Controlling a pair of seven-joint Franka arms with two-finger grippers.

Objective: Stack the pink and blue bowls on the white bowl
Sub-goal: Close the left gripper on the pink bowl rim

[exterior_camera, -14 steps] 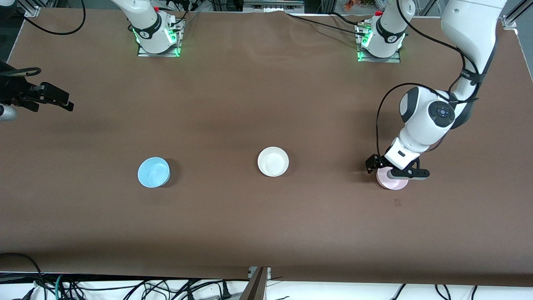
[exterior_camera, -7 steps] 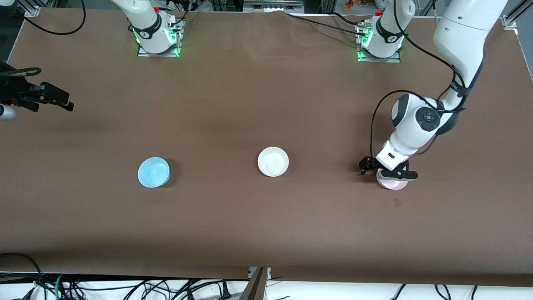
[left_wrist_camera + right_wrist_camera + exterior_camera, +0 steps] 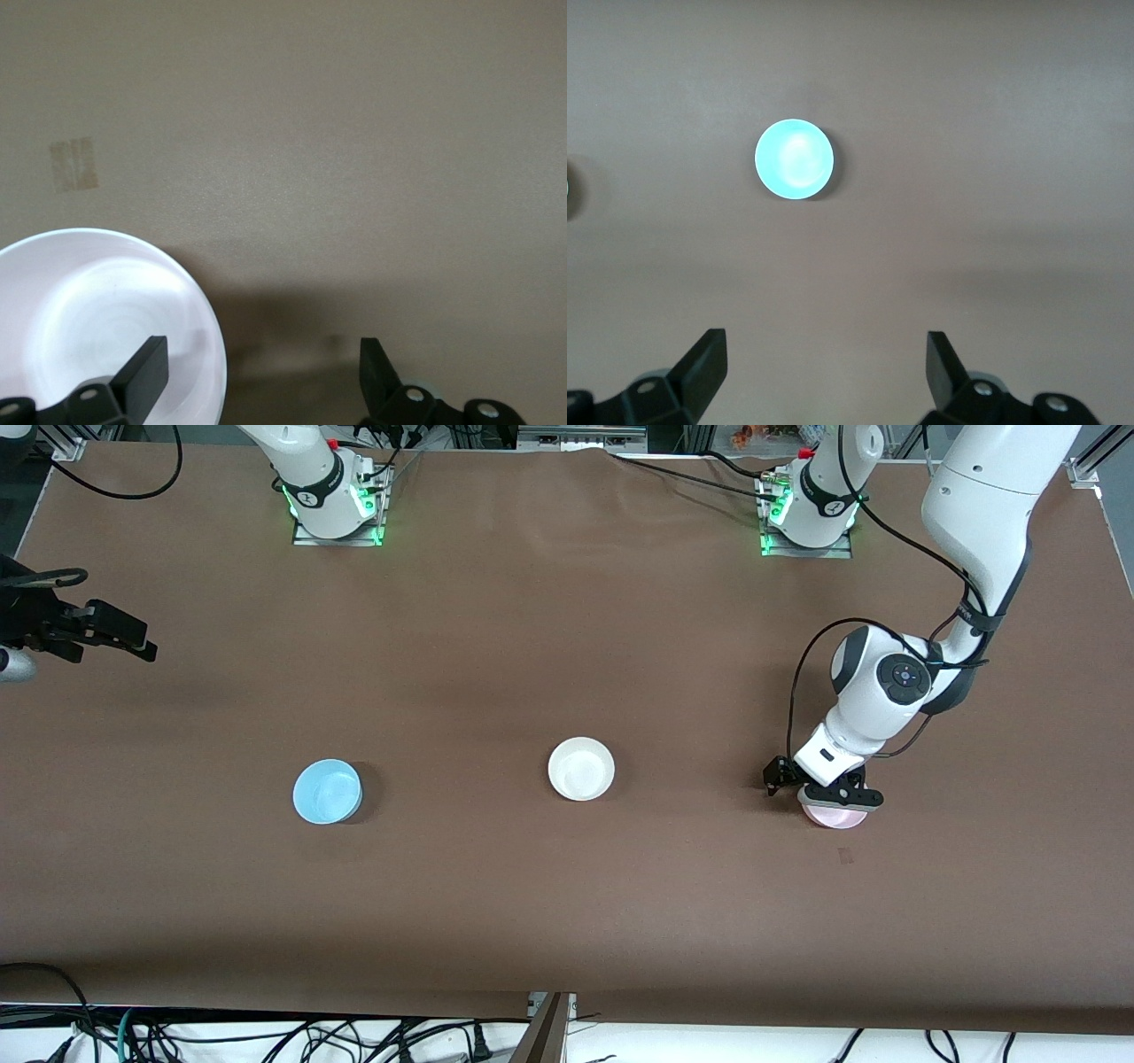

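Observation:
The pink bowl (image 3: pixel 834 817) tapers from its wide rim to a smaller bottom (image 3: pixel 102 328), so it will fit down inside the white bowl when the robot lowers it.
The pink bowl (image 3: pixel 834 817) stands at the left arm's end of the table. My left gripper (image 3: pixel 824 795) is low over it and open. In the left wrist view the left gripper (image 3: pixel 261 376) straddles the rim of the pink bowl (image 3: pixel 89 310), with one finger (image 3: pixel 146 372) inside and the other outside. The white bowl (image 3: pixel 581 769) sits mid-table. The blue bowl (image 3: pixel 327 791) sits toward the right arm's end. My right gripper (image 3: pixel 111 638) waits at that end, open and empty. The right wrist view shows the blue bowl (image 3: pixel 794 159) well off from the right gripper (image 3: pixel 824 367).
The brown table top (image 3: pixel 567 921) carries only the three bowls, spaced in a row. A small tape mark (image 3: pixel 845 856) lies a little nearer the front camera than the pink bowl. Both arm bases (image 3: pixel 337 509) stand along the table edge farthest from the front camera.
My left arm has shifted a little toward the white bowl's side and settled lower over the pink bowl. The bowls and the right arm have not moved.

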